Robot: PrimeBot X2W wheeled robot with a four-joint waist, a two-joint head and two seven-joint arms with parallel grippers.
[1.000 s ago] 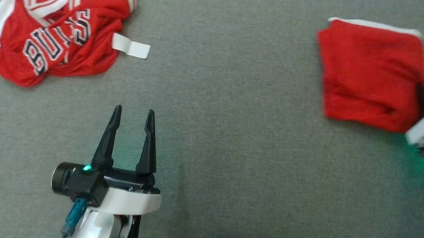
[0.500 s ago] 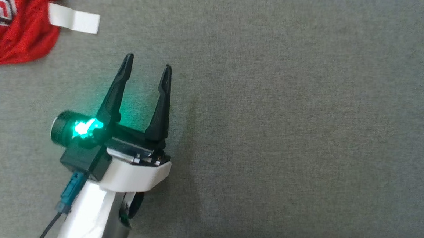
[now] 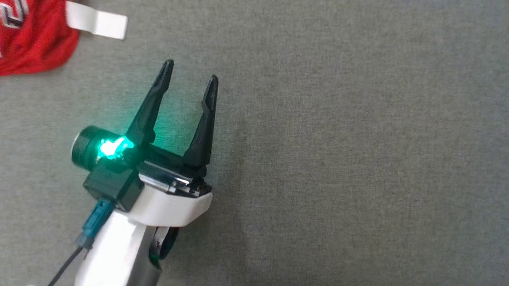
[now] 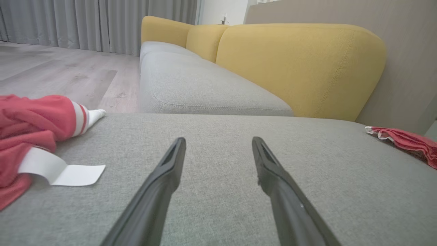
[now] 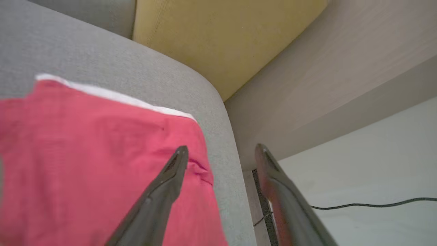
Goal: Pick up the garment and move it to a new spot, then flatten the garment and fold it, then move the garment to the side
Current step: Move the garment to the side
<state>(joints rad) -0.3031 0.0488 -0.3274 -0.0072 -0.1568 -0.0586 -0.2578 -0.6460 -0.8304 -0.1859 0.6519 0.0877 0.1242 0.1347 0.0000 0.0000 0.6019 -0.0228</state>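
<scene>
A striped white end (image 4: 86, 117) sticks out of the crumpled red jersey (image 3: 24, 25). So the jersey will open up and show wide white sleeves when I lift it.
The folded red garment (image 5: 85, 153) with a white edge lies flat at the corner of the grey cushion (image 5: 102, 58). It also shows as a low red heap, the garment (image 4: 406, 140), at the far right of the left wrist view. My right gripper (image 5: 222, 147) hangs open above its right edge, with one finger over the cloth and the other past the cushion's side. Nothing is between those fingers. My left gripper (image 3: 191, 70) stands open and empty over bare cushion; in the left wrist view this gripper (image 4: 218, 140) points along the seat.
A crumpled red jersey (image 3: 18, 27) with a white label strip (image 3: 96, 19) lies at the upper left, left of my left gripper; the jersey (image 4: 27, 119) is also in the left wrist view. Yellow backrests (image 4: 300, 65) rise behind. A cable (image 5: 375, 205) lies on the floor.
The head camera has swung, so the folded garment and the right arm have left its picture. My right gripper, earlier at the garment's corner, now stands open above it.
</scene>
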